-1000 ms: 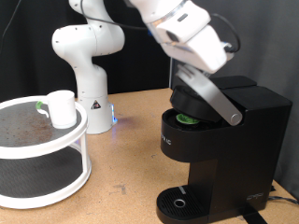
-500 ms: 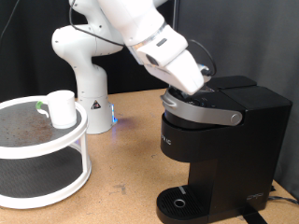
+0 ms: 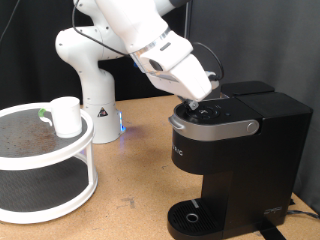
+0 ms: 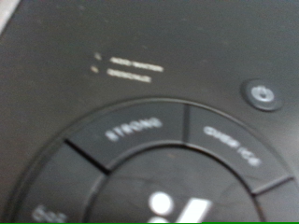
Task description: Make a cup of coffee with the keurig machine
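Observation:
The drip tray (image 3: 193,217) under the closed brew head is empty. So next my gripper moves away from the buttons and goes to the white mug (image 3: 67,117) before brewing starts.
The keurig machine (image 3: 235,150) stands at the exterior view's right, black and boxy, with its silver-grey lid handle (image 3: 215,125) down and the brew head closed. My gripper (image 3: 207,98) rests on or just above the top of the brew head. The wrist view shows no fingers. It is filled by the machine's button panel (image 4: 149,140), with a "STRONG" button (image 4: 131,129) and a power button (image 4: 261,93). The cup (image 3: 66,116), a small white mug, stands on the top tier of a round white stand at the exterior view's left, far from the gripper.
The round two-tier white stand (image 3: 60,195) takes up the exterior view's lower left. The cup's handle is part green. The arm's white base (image 3: 95,75) stands behind, on the wooden table (image 3: 135,180). The round drip tray (image 3: 192,217) is empty.
The lid handle has swung from raised to fully down, closing the brew head over the green pod. My gripper followed it down and towards the exterior view's left.

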